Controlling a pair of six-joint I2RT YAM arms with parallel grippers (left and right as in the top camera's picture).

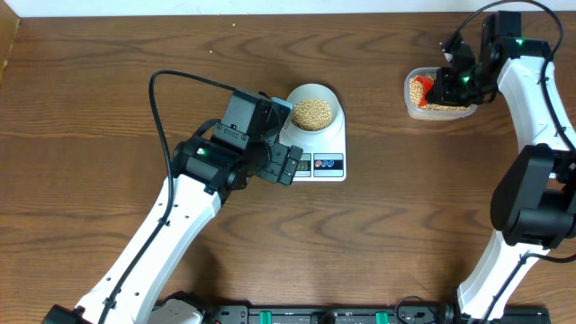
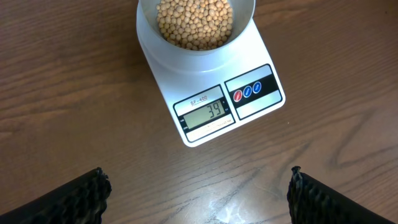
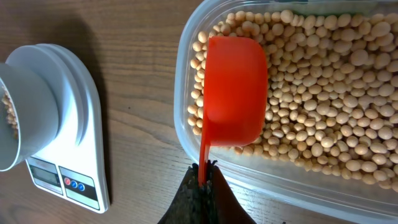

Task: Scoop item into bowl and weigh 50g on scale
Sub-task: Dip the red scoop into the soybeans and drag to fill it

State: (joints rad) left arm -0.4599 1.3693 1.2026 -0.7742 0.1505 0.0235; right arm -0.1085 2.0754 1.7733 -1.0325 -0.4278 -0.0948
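The red scoop's cup (image 3: 236, 90) is facing down near the end of the tub, so the robot's right gripper should pull it back through the beans (image 3: 329, 93) and tilt it up before lifting it.
The white scale (image 1: 326, 148) stands mid-table with the pale bowl (image 1: 312, 112) on it, holding tan beans (image 2: 194, 22). Its display (image 2: 207, 114) reads 39. My left gripper (image 1: 286, 166) hovers just left of the scale's front, jaws wide apart with bare wood between the fingers (image 2: 74, 199). At the far right, my right gripper (image 3: 204, 169) is shut on the thin handle of a red scoop (image 3: 234, 92). The scoop's cup lies tipped on its side in the beans (image 3: 323, 87) in the clear tub (image 1: 436, 94).
The scale (image 3: 74, 143) and bowl (image 3: 25, 118) also show at the left of the right wrist view. A dark cable (image 1: 160, 108) loops up from the left arm. A black rail (image 1: 324, 315) runs along the table's front edge.
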